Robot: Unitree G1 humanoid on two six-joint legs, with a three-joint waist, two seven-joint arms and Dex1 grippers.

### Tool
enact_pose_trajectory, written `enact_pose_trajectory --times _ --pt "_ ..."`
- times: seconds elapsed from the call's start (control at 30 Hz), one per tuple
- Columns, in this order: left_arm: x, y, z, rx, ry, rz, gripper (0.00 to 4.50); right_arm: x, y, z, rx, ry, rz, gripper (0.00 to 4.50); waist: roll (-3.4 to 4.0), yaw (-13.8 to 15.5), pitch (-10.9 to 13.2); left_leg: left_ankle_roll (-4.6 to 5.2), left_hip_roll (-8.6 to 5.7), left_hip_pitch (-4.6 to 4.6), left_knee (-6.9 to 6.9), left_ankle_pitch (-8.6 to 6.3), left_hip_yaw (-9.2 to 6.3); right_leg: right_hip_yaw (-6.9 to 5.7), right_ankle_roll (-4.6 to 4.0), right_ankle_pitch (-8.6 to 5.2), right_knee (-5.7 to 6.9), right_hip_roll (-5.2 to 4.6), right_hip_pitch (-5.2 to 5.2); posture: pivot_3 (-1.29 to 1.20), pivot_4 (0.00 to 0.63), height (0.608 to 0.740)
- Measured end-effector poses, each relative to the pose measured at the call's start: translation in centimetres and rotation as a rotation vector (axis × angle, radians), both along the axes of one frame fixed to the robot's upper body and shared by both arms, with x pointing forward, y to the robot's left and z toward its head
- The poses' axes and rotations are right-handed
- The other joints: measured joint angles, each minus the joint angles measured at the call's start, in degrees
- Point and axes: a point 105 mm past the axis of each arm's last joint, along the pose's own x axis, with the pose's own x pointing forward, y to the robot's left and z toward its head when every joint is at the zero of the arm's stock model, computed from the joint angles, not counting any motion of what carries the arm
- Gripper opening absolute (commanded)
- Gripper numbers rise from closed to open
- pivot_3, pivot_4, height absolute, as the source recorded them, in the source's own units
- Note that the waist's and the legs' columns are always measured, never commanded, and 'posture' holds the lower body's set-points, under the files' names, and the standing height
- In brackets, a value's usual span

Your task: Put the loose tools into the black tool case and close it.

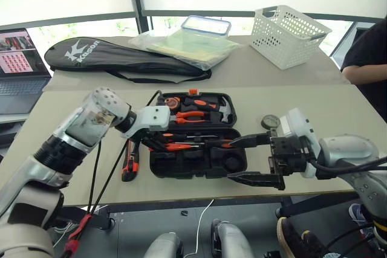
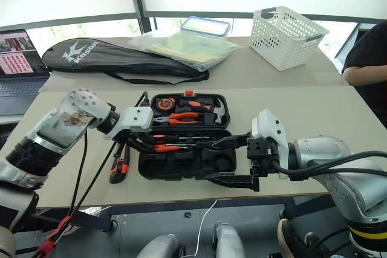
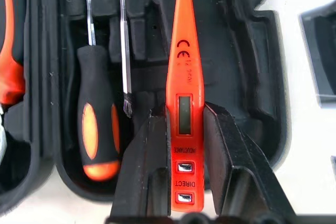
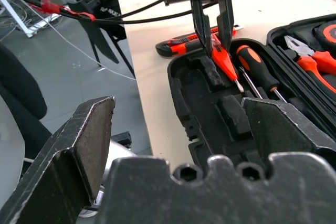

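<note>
The tester screwdriver is slanted with its handle end (image 3: 186, 201) above the case's rim. Next, I open my left gripper, close it and push the tester screwdriver's body (image 3: 185, 90) down into the case's hollow.
The black tool case (image 1: 239, 162) lies open on the table, with pliers and a hammer in its far half. My left gripper (image 3: 184, 114) is shut on the slim orange tester screwdriver (image 3: 184, 51) and holds it just above the near half's left end. Beside it in a recess lies a black-and-orange screwdriver (image 3: 97, 129). The utility knife (image 1: 130, 164) rests on the table left of the case. A small dark tape roll (image 1: 269, 121) sits to the right of the case. At the case's front right corner my right gripper (image 1: 231, 159) hangs open, holding nothing.
A long black racket bag (image 1: 121, 58), a clear bag with a lidded box (image 1: 187, 43) and a white basket (image 1: 290, 34) lie along the far side. A laptop (image 1: 21, 64) stands at the left. A person's arm (image 1: 369, 58) shows at the right edge.
</note>
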Motion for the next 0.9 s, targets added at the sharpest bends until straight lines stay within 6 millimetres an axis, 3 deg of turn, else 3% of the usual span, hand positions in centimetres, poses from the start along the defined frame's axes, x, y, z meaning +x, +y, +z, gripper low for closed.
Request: enact_pose_trajectory --times 0.4,0.63,0.67,0.7,0.83,0.9 --pt "1.1 -2.1 -1.6 0.002 0.046 0.067 0.43 0.0 0.2 -0.1 0.002 -0.031 -0.043 4.5 0.01 0.1 0.0 0.18 0.0 -0.17 0.41 -0.1 0.0 0.05 0.27 0.17 -0.05 0.12 0.0 0.0 0.15 0.74" --pt "1.1 -1.7 -1.5 0.033 0.025 0.052 0.43 0.1 0.1 0.0 0.003 -0.037 -0.049 4.5 0.01 -0.1 0.0 0.17 0.02 -0.13 0.4 -0.1 0.01 0.08 0.27 0.17 -0.04 0.13 0.0 0.0 0.15 0.74" --pt "1.1 -1.7 -1.5 0.034 0.023 0.05 1.43 0.2 0.1 0.0 0.003 -0.037 -0.052 4.5 0.02 -0.1 0.0 0.17 0.02 -0.13 0.39 -0.1 0.0 0.08 0.27 0.17 -0.04 0.13 0.0 0.0 0.15 0.74" --pt "1.1 -1.8 -1.4 0.033 0.021 0.047 1.62 0.2 0.1 0.0 0.004 -0.037 -0.055 4.5 0.02 -0.1 0.0 0.17 0.02 -0.13 0.4 -0.1 0.0 0.08 0.27 0.17 -0.04 0.13 0.0 0.0 0.15 0.74" --pt "0.3 -1.2 -1.2 0.045 0.041 0.028 3.21 0.3 0.1 0.0 0.005 -0.043 -0.058 4.5 0.01 -0.1 0.0 0.18 0.02 -0.15 0.4 -0.1 0.02 0.08 0.27 0.17 -0.05 0.14 -0.02 0.0 0.15 0.74" --pt "-0.1 -0.8 -0.4 0.014 0.061 0.041 3.41 0.5 0.1 0.0 0.007 -0.047 -0.06 4.5 0.01 -0.1 0.0 0.18 0.02 -0.22 0.41 -0.1 0.01 0.06 0.27 0.17 -0.05 0.14 -0.07 0.0 0.15 0.74"
